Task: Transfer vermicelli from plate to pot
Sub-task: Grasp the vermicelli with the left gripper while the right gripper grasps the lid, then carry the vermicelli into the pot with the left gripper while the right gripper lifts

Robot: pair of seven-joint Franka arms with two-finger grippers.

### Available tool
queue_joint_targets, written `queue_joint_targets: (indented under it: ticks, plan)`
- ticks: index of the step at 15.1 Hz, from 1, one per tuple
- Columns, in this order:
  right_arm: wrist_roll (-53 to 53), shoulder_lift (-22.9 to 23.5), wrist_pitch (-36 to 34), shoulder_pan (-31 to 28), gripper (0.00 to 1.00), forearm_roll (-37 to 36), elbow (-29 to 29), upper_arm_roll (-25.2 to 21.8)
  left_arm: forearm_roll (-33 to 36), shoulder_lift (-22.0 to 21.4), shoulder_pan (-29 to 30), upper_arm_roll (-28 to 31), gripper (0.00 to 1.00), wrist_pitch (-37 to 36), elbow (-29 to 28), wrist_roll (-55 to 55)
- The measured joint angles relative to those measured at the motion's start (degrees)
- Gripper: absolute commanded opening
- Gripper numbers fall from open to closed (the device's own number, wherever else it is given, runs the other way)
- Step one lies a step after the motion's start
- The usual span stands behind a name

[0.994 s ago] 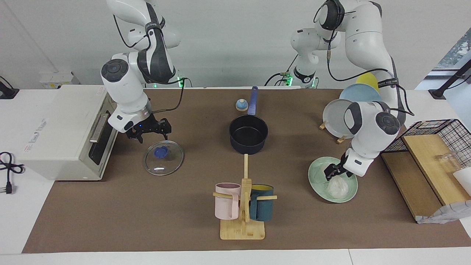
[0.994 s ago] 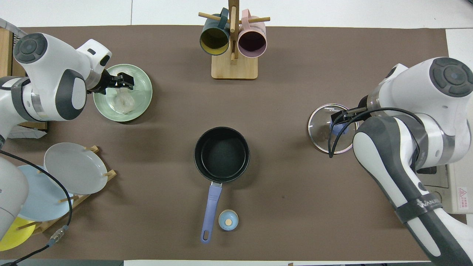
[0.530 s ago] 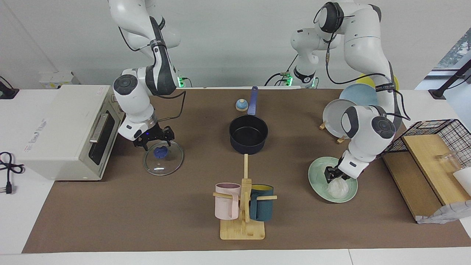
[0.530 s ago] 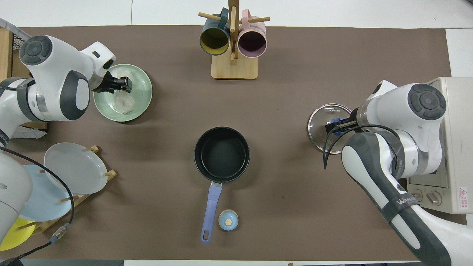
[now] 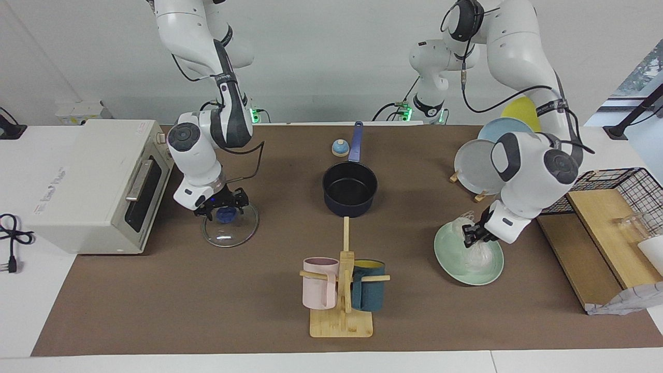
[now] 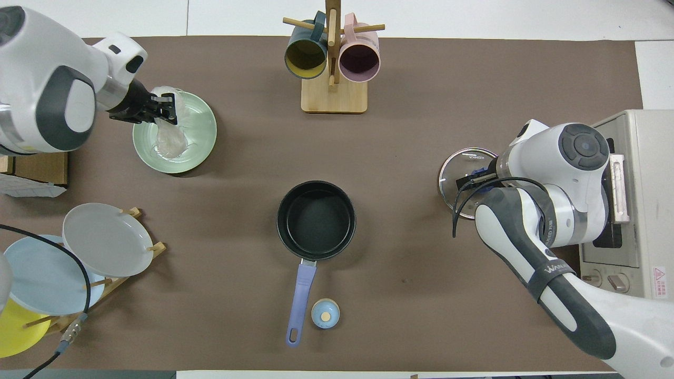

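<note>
The glass lid (image 6: 459,174) has a rim that looks as wide as the pot's opening (image 6: 316,219). It should cover the dark navy pot completely when I lower it.
The pale green plate (image 5: 449,255) (image 6: 202,126) lies toward the left arm's end of the table. My left gripper (image 5: 470,236) (image 6: 167,108) hangs just over it, shut on a whitish nest of vermicelli (image 5: 460,225) (image 6: 169,95). More glassy noodles (image 5: 478,257) (image 6: 168,141) trail from the grip down onto the plate. I cannot tell whether these are a separate nest. The dark navy pot (image 5: 350,189) (image 6: 316,220) stands empty at mid-table, its blue handle pointing toward the robots. My right gripper (image 5: 224,205) (image 6: 474,179) is open, low over the blue knob of a glass lid (image 5: 231,226) (image 6: 464,164).
A toaster oven (image 5: 88,181) (image 6: 634,173) stands at the right arm's end. A mug rack (image 5: 343,290) (image 6: 333,63) holds a pink and a teal mug. A dish rack with grey, blue and yellow plates (image 5: 475,166) (image 6: 105,239) and a wire basket (image 5: 616,181) stand near the green plate. A small round blue object with a cream-coloured middle (image 5: 340,148) (image 6: 325,313) sits beside the pot's handle.
My left gripper has shut on the vermicelli and risen, drawing noodles up off the plate. My right gripper has come down over the glass lid, onto its knob.
</note>
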Motion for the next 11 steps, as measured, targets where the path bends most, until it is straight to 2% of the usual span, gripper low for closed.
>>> queue_joint_targets:
  ticks: [2, 4, 6, 8, 11]
  plan:
    - [-0.19, 0.0, 0.0, 0.01, 0.97, 0.0, 0.03, 0.0, -1.66, -4.08, -2.72, -0.94, 0.0, -9.36, 3.29, -8.17]
    - [-1.08, 0.01, 0.01, 0.01, 0.8, 0.0, 0.04, 0.02, -2.41, -8.04, -7.88, -2.42, 0.0, -12.34, 3.83, -17.36]
    - [-1.21, 0.01, 0.01, 0.02, 0.75, 0.0, 0.05, 0.02, -2.44, -9.98, -14.43, -3.05, 0.0, -12.78, 2.78, -24.9]
    - [-1.22, 0.0, 0.0, 0.02, 0.69, 0.0, 0.06, 0.05, -2.45, -11.11, -19.99, -3.23, 0.0, -11.26, -0.97, -28.89]
    - [-1.24, 0.01, 0.0, 0.03, 0.62, 0.0, 0.07, 0.15, -2.46, -13.46, -25.33, -3.28, 0.0, -4.18, -11.88, -30.79]
